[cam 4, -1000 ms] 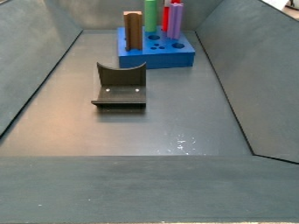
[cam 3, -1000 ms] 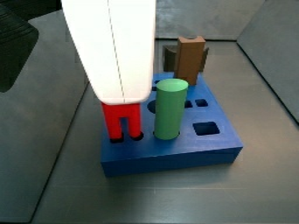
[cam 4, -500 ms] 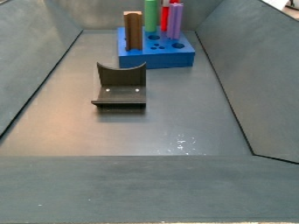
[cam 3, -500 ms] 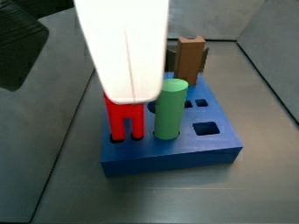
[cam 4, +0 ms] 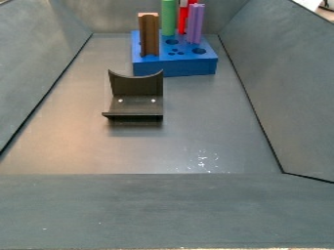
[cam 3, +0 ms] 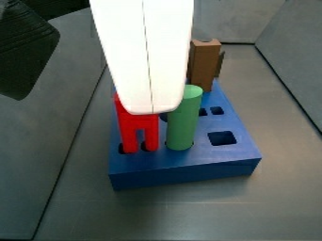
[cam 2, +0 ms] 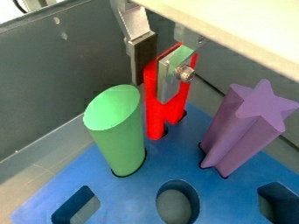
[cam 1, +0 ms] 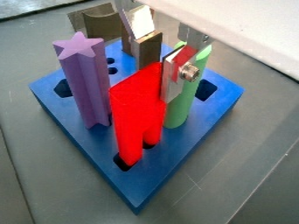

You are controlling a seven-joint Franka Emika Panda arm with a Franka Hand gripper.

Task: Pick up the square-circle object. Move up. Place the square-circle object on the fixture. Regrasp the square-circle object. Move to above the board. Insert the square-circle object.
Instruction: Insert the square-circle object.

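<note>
I expect the red peg (cam 3: pixel 138 122) to sink until its wide body meets the board when I push, because the forked foot (cam 3: pixel 130 140) still stands tall above its holes.
The square-circle object, a bright red peg (cam 1: pixel 138 118), is held upright with its forked foot just over the holes of the blue board (cam 1: pixel 82 131). It also shows in a wrist view (cam 2: pixel 160 109) and in both side views (cam 3: pixel 130 122) (cam 4: pixel 198 20). My gripper (cam 1: pixel 159 81) (cam 2: pixel 156 89) is just above the peg's top, and its silver fingers (cam 1: pixel 177 74) straddle the peg. The jaws are closed on the peg. In a side view the gripper's white body (cam 3: pixel 145 56) hides the fingers. The dark fixture (cam 4: pixel 131 98) stands on the floor, apart from the board.
A green cylinder (cam 3: pixel 185 118), a purple star-topped peg (cam 1: pixel 82 74) and a brown notched block (cam 3: pixel 205 61) also stand in the board (cam 3: pixel 189 160). Several holes (cam 2: pixel 177 199) are open. Grey tray walls (cam 4: pixel 53 68) enclose the floor.
The gripper's white body has shifted right in the side view. The red peg has shifted slightly with the gripper, over the board.
</note>
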